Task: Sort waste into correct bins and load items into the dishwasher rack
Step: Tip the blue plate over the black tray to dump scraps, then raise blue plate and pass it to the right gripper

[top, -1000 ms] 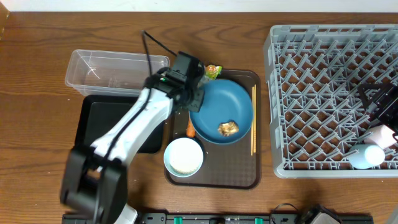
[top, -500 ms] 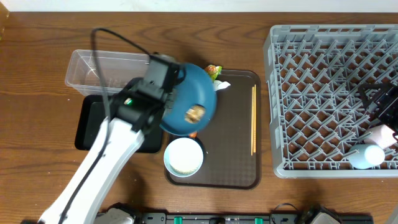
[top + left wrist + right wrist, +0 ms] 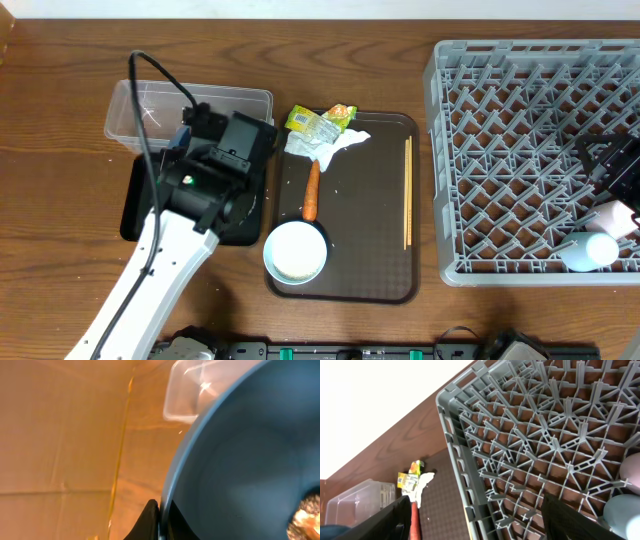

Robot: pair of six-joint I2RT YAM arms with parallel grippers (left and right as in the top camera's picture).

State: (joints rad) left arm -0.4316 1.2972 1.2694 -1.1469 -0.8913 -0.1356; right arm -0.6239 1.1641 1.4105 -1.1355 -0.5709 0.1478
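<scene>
The brown food lump (image 3: 306, 519) is sitting on the dark-blue plate. My left gripper should tip the plate over the black bin (image 3: 242, 222) before my right gripper takes the plate.
My left gripper (image 3: 162, 510) is shut on the rim of the dark-blue plate (image 3: 240, 460), and the brown food lump (image 3: 307, 515) lies on the plate. Overhead, the left gripper (image 3: 232, 150) hangs over the black bin (image 3: 150, 200) beside the clear tub (image 3: 150, 108), and the arm hides the plate. Green-yellow wrappers (image 3: 312, 122), a white napkin (image 3: 337, 146), a carrot (image 3: 311, 190), a white bowl (image 3: 296, 250) and chopsticks (image 3: 407, 190) lie on the brown tray (image 3: 360, 270). My right gripper (image 3: 485, 520) stands open above the grey rack (image 3: 530, 450), near the pink cup (image 3: 632, 472) and the light-blue cup (image 3: 622, 512).
The rack (image 3: 530, 150) fills the right side of the table, with both cups in its front right corner. A black cable loops from the left arm across the clear tub. A few rice grains dot the tray near the carrot.
My left arm has carried the plate leftward off the tray to above the black bin, uncovering the wrappers, napkin and carrot. The right arm has not moved.
</scene>
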